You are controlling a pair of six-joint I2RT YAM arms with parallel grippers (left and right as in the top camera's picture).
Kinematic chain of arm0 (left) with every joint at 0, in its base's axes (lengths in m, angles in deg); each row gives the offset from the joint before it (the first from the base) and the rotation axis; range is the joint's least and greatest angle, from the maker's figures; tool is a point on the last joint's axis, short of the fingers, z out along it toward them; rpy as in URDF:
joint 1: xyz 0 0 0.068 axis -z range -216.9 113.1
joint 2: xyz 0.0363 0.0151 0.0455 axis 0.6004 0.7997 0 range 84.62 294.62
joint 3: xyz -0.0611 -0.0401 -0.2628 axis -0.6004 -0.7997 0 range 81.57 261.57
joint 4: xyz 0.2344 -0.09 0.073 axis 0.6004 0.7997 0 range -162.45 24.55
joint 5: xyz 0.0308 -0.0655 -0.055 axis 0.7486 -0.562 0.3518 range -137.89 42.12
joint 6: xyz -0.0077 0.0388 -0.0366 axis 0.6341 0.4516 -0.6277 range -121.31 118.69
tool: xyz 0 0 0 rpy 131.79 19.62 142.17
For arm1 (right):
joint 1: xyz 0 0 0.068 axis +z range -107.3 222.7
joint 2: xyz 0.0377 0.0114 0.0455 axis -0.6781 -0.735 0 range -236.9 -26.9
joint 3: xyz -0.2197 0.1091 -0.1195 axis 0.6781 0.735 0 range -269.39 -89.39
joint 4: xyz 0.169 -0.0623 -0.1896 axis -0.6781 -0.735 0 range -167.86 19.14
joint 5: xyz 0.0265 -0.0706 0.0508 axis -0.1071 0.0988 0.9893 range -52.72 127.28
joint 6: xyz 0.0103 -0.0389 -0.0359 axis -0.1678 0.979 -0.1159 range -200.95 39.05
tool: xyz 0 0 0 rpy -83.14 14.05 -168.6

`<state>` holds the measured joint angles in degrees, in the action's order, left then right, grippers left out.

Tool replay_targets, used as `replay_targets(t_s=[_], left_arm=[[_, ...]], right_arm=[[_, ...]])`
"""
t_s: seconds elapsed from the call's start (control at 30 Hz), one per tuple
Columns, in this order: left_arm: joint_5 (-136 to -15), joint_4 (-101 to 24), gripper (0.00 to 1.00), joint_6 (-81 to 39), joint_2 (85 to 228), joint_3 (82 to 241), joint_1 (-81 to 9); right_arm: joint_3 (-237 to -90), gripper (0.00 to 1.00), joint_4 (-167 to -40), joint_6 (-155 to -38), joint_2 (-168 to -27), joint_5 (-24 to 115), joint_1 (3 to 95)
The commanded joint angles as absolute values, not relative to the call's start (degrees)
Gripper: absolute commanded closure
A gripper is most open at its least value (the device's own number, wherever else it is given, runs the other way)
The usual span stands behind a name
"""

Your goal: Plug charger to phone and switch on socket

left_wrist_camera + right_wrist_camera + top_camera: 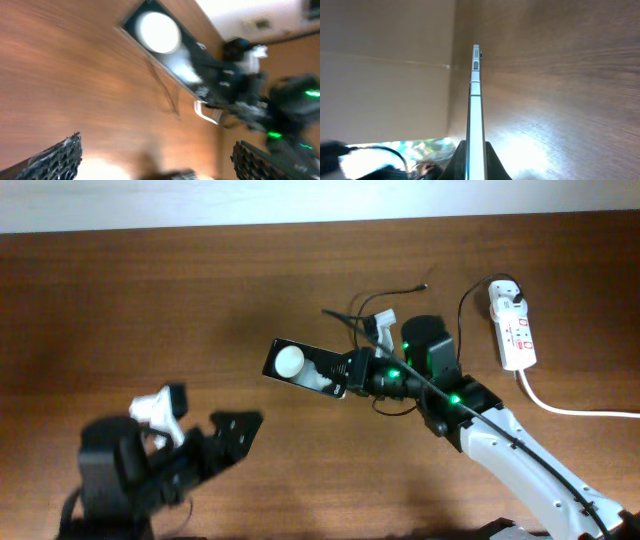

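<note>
My right gripper is nearest the charger cable (378, 294) but is busy holding the phone, so my left gripper should first take over the phone by its loose end (274, 360).
The black phone (297, 366) has a bright round spot on its glossy face and is lifted at the table's middle. My right gripper (345, 376) is shut on its right end. In the right wrist view the phone (475, 95) is edge-on between the shut fingers (475, 162). The thin black charger cable (400, 287) lies behind the phone, its tip pointing right. The white socket strip (514, 330) lies at the far right with a dark plug in its top end. My left gripper (236, 430) is open and empty, front left of the phone (160, 35); its fingers (157, 162) are spread wide.
The socket's thick white cord (570, 410) runs off to the right edge. A stretch of black cable (395, 152) shows at the lower left of the right wrist view. The right arm (520, 455) crosses the front right of the wooden table (150, 300).
</note>
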<state>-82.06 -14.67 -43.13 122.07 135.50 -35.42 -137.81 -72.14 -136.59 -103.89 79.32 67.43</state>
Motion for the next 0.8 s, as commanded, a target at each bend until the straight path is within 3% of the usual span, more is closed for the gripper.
replay_targets(t_s=[0.0, 0.07, 0.17, 0.27, 0.37, 0.43, 0.53, 0.63, 0.77], left_arm=[[-60.66, -1.69, 0.01, -40.29, 117.19, 135.06, -35.62], [-60.29, 0.69, 0.01, -41.25, 117.06, 134.93, -35.62], [-62.17, -3.0, 0.01, -54.11, 117.09, 133.68, -35.62], [-78.15, -17.64, 0.01, -63.31, 117.13, 124.88, -35.62], [-86.71, -28.0, 0.0, -74.24, 117.22, 115.89, -35.62], [-87.57, -34.08, 0.06, -79.37, 117.22, 112.26, -35.56], [-86.89, -44.05, 0.06, -82.17, 117.22, 111.81, -35.58], [-84.94, -44.79, 0.06, -90.37, 117.39, 111.76, -35.56], [-84.48, -44.83, 0.06, -92.2, 118.94, 111.76, -35.56]], right_arm=[[-138.36, 0.96, -71.44, -138.36, -103.06, 88.37, 65.02], [-138.36, 0.96, -71.33, -142.62, -103.06, 90.27, 63.41], [-138.36, 0.96, -71.13, -144.96, -103.06, 91.34, 62.49], [-138.36, 0.96, -71.0, -148.09, -103.06, 91.3, 62.49], [-138.36, 0.96, -71.02, -149.03, -103.06, 91.3, 62.49], [-138.36, 0.96, -71.11, -151.58, -103.13, 91.32, 62.62], [-138.36, 0.96, -71.44, -159.98, -103.13, 90.6, 64.54], [-138.36, 0.96, -71.42, -163.41, -103.13, 86.86, 66.99], [-138.36, 0.96, -71.0, -167.34, -103.13, 83.26, 71.21]])
